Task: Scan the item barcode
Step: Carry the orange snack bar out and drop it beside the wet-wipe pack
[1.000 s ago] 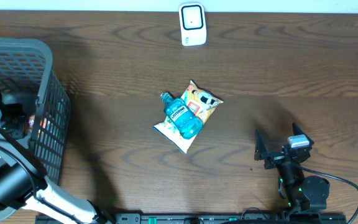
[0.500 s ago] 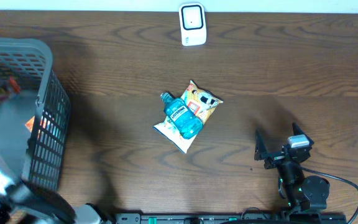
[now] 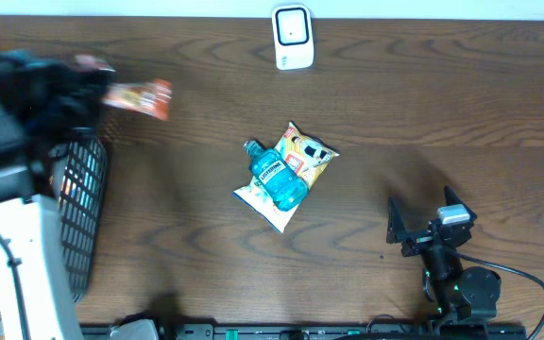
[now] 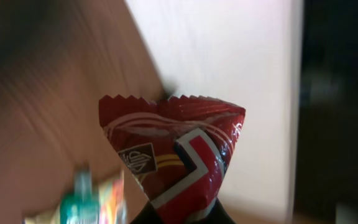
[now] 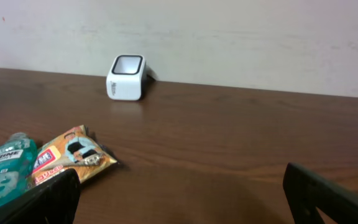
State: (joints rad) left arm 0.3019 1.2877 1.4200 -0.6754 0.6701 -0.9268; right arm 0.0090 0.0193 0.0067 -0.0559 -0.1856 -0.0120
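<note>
My left gripper should keep going to the open wood (image 3: 337, 195) next to the yellow snack bag and let go there, because the red snack packet (image 3: 144, 97) is hanging clear of the basket.
A red snack packet (image 3: 140, 97) with a crimped top edge hangs in the air just right of the basket's top, blurred by motion. My left gripper (image 3: 97, 87) is shut on it. The left wrist view shows the packet (image 4: 176, 152) pinched at its lower end between the dark jaws of my left gripper (image 4: 182, 216). The white scanner (image 3: 292, 38) stands at the table's far edge and shows in the right wrist view as the scanner (image 5: 127, 77). My right gripper (image 3: 421, 212) rests near the front right, open and empty, the same right gripper (image 5: 185, 199) showing wide apart.
A teal bottle (image 3: 277, 177) lies on a yellow snack bag (image 3: 302, 156) mid-table. Both show in the right wrist view, bottle (image 5: 5, 168) and bag (image 5: 70, 155). A grey mesh basket (image 3: 85, 179) stands at the left edge, partly hidden by my left arm.
My left arm has risen out of the basket and swung right over the table's left part, bringing the red packet up with it. The right arm has not moved.
</note>
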